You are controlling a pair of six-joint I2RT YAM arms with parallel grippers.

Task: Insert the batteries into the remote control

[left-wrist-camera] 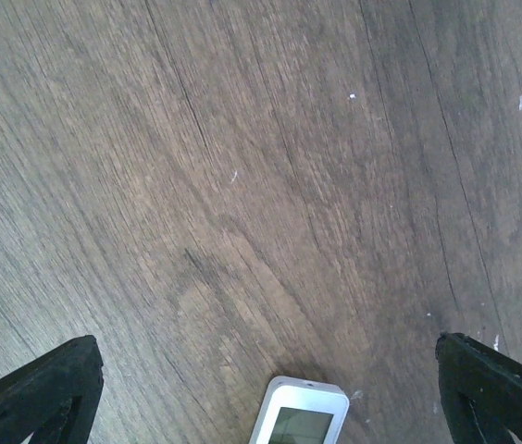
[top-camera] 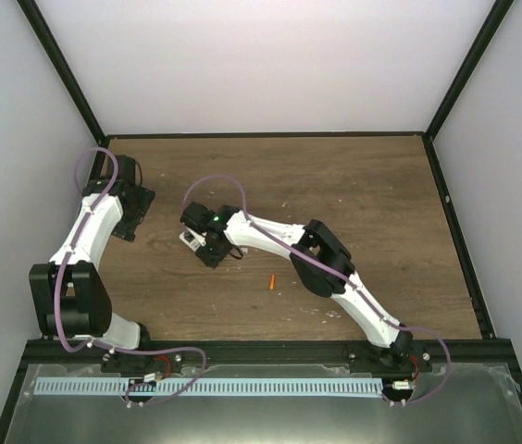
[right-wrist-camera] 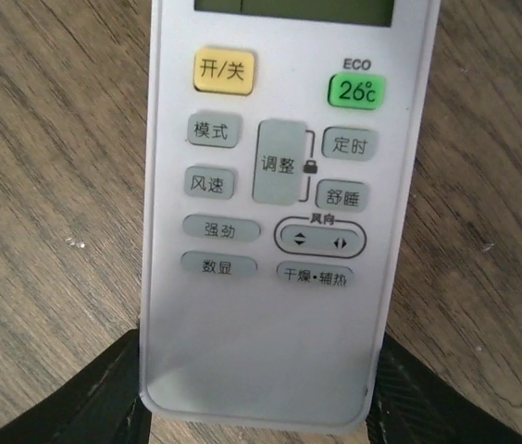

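The remote control faces up [right-wrist-camera: 279, 176] in the robot's right gripper, so the robot should raise it and hand its screen end [left-wrist-camera: 300, 412] to the left gripper before it turns the remote control over.
The remote control [right-wrist-camera: 279, 185] is white with a pale screen and rows of buttons, lying face up on the wooden table. My right gripper [right-wrist-camera: 256, 370] is shut on its lower end, one black finger on each side. In the top view the right gripper [top-camera: 207, 246] is left of centre with a bit of the remote [top-camera: 189, 239] showing. The orange battery [top-camera: 270, 282] lies on the wood to the right of it. The purple battery is out of view. My left gripper [left-wrist-camera: 266, 342] is open and empty, and the remote's screen end [left-wrist-camera: 300, 414] shows below it. It also shows in the top view [top-camera: 134, 205] at far left.
Pale specks of chipped wood [top-camera: 331, 314] dot the table. A black frame rail [top-camera: 455, 231] runs along the right edge and white walls close the back and sides. A metal trough [top-camera: 242, 407] lies in front of the arm bases.
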